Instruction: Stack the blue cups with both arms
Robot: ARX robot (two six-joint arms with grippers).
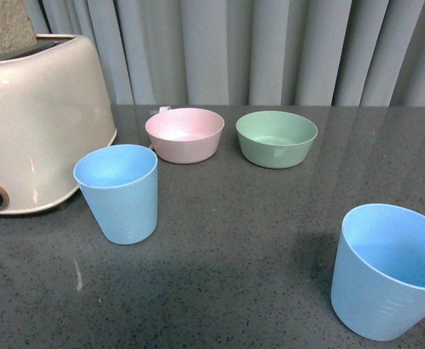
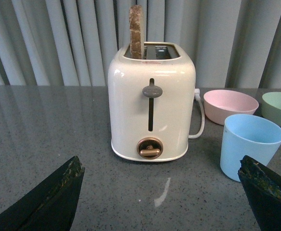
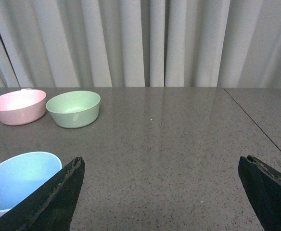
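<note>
I see the cups, and their sides taper downward (image 1: 94, 207). The blue cup (image 1: 119, 195) by the toaster should take in the other nearly to its rim when I stack them.
Two light blue cups stand upright on the dark grey table. One blue cup (image 1: 119, 192) is at the left by the toaster; it shows again in the left wrist view (image 2: 249, 144) just past one black finger. The other blue cup (image 1: 388, 270) is near the front right; its rim (image 3: 18, 183) shows beside a black finger in the right wrist view. My left gripper (image 2: 162, 166) is open over bare table in front of the toaster. My right gripper (image 3: 162, 166) is open over bare table, beside that cup. Neither arm shows in the front view.
A cream toaster (image 1: 30, 123) with a slice in its slot stands at the far left. A pink bowl (image 1: 184, 134) and a green bowl (image 1: 276, 137) sit side by side toward the back. Grey curtains hang behind the table. A white smear (image 2: 162, 192) marks the tabletop.
</note>
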